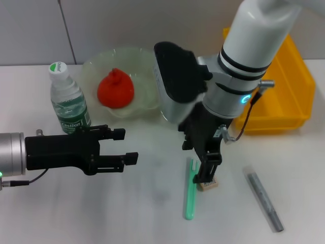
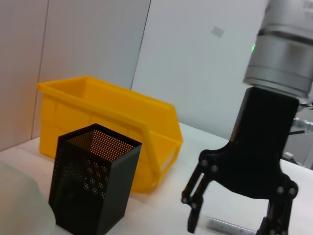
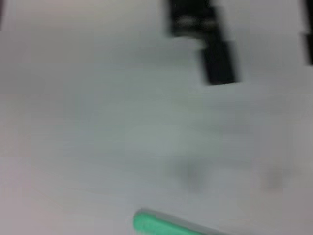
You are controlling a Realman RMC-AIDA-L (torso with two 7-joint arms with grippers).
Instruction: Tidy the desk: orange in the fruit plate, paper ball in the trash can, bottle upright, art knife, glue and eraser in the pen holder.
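Note:
The green art knife [image 1: 191,197] is close to my upright right gripper, and the eraser is under the gripper's finger, so next I turn the wrist and lower the open fingers to the beige eraser [image 1: 209,184].
The orange [image 1: 116,89] lies in the pale-green fruit plate [image 1: 96,63] at the back. To the plate's left the bottle [image 1: 66,99] stands upright. My right gripper [image 1: 205,175] reaches down at mid desk, open, its fingers [image 2: 193,215] just above the small beige eraser [image 1: 208,185]. Beside the eraser lies the green art knife [image 1: 191,190] [image 3: 156,225], and the grey glue stick [image 1: 264,201] lies further right. The black mesh pen holder [image 2: 93,188] stands before the yellow trash can [image 1: 292,86] [image 2: 107,112]; my right arm hides the holder in the head view. My left gripper [image 1: 126,146] hovers open near the bottle. The paper ball is out of view.
The white desk [image 1: 101,213] stretches bare in front of my left gripper. The right arm's bulky wrist housing [image 1: 175,76] overhangs the fruit plate's right rim.

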